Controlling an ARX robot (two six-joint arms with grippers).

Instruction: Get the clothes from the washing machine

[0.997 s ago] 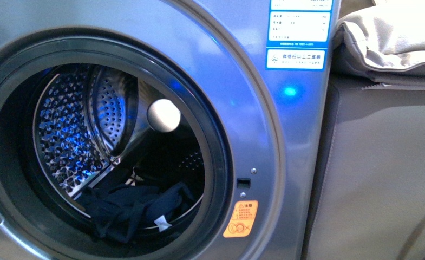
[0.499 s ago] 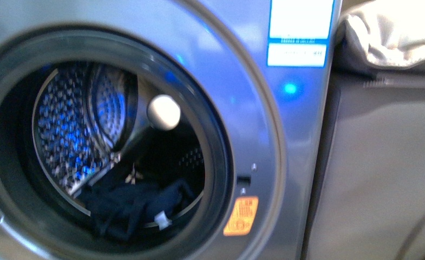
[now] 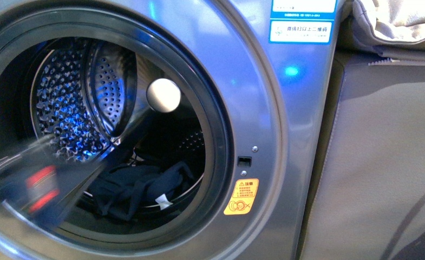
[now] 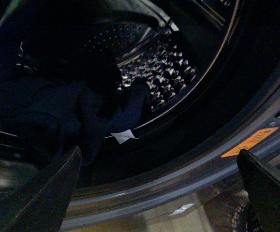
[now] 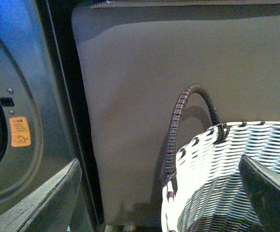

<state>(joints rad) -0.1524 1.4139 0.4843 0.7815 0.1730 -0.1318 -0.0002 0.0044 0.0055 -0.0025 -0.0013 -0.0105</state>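
My gripper is about to pull on the dark navy clothes (image 3: 148, 184). The folds (image 3: 125, 194) run into each other in a limp heap, so the clothes will all come out together and leave the drum empty.
The grey washing machine (image 3: 264, 108) has its round opening bare, and the perforated steel drum (image 3: 69, 108) shows inside. Dark navy clothes (image 3: 139, 189) lie limp at the bottom of the drum, with a small white tag (image 3: 164, 203) on them. My left arm (image 3: 37, 184) is a blur across the opening's lower left. In the left wrist view my left gripper (image 4: 159, 159) is open over the door rim, short of the clothes (image 4: 67, 116), and holds nothing. My right gripper (image 5: 159, 162) is open and empty beside the machine, above the basket.
A grey-and-white woven basket (image 5: 212, 159) with a dark wrapped handle (image 5: 178, 121) stands to the right of the machine, against a beige sofa (image 3: 383, 151). A pale cushion (image 3: 399, 21) lies on top of it. An orange sticker (image 3: 241, 196) marks the machine's front.
My left arm has come into the front view at the lower left, blurred by its motion toward the drum opening. The view has shifted slightly. The clothes lie as before.
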